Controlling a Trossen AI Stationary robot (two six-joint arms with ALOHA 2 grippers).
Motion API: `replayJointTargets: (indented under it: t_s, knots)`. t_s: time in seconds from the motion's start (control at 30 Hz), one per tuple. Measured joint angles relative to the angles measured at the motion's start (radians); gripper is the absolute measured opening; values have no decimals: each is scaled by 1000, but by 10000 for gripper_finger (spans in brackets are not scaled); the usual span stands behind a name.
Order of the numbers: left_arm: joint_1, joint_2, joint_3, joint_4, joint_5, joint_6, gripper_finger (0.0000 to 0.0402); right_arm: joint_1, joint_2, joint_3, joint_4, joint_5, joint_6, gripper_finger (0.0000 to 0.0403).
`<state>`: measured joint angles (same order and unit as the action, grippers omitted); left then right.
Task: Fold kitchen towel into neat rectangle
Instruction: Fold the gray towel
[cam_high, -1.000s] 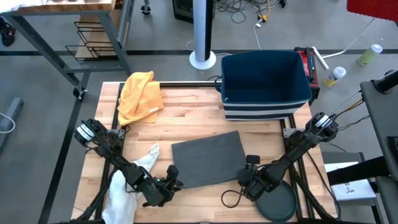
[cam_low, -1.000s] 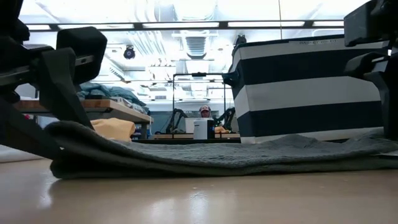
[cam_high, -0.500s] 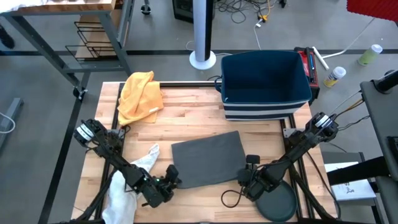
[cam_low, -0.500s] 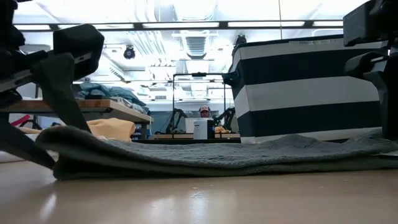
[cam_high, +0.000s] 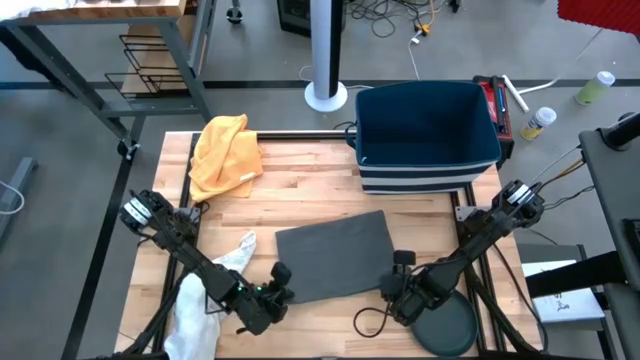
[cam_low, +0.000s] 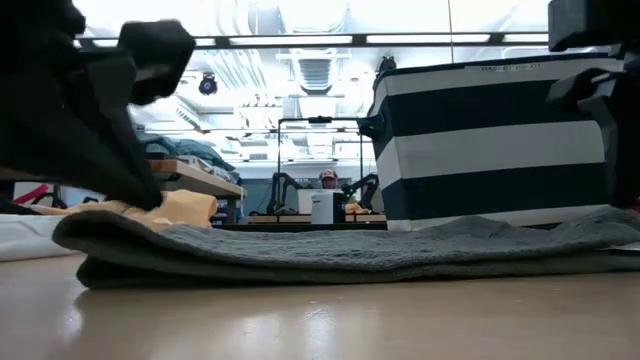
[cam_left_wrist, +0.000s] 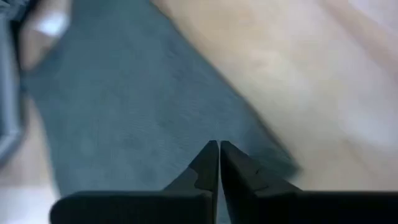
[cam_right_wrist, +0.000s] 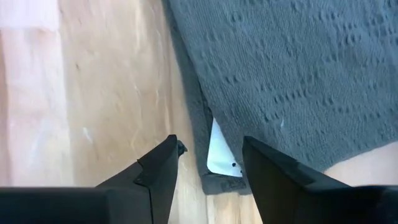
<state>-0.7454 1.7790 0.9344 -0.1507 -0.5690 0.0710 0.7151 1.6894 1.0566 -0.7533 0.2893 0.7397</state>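
The towel's near corner is below my left gripper's fingers, which are closed and empty. Next, I open them and pinch the top layer's edge before I lift.
The grey kitchen towel lies folded and flat on the wooden table, its layered left edge resting on the board. My left gripper hangs shut just above the towel's near left corner, with nothing between its fingers. My right gripper stands open over the towel's near right corner. Its fingers stand on either side of that corner and its white label without touching them.
A yellow cloth lies at the far left and a white cloth at the near left beside my left arm. A navy striped bin stands at the far right. A dark round disc and a cable lie near my right gripper.
My left gripper has let go of the towel's left edge, risen off it and shut. The edge, raised a little half a second ago, is still raised a little. My right gripper has risen a little.
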Motion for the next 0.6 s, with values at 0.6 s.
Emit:
replayJointTargets:
  t_s: [0.6]
  knots:
    - [-35, 8, -10, -132, -50, 160, 153, -14, 0, -23, 2, 2, 0, 181]
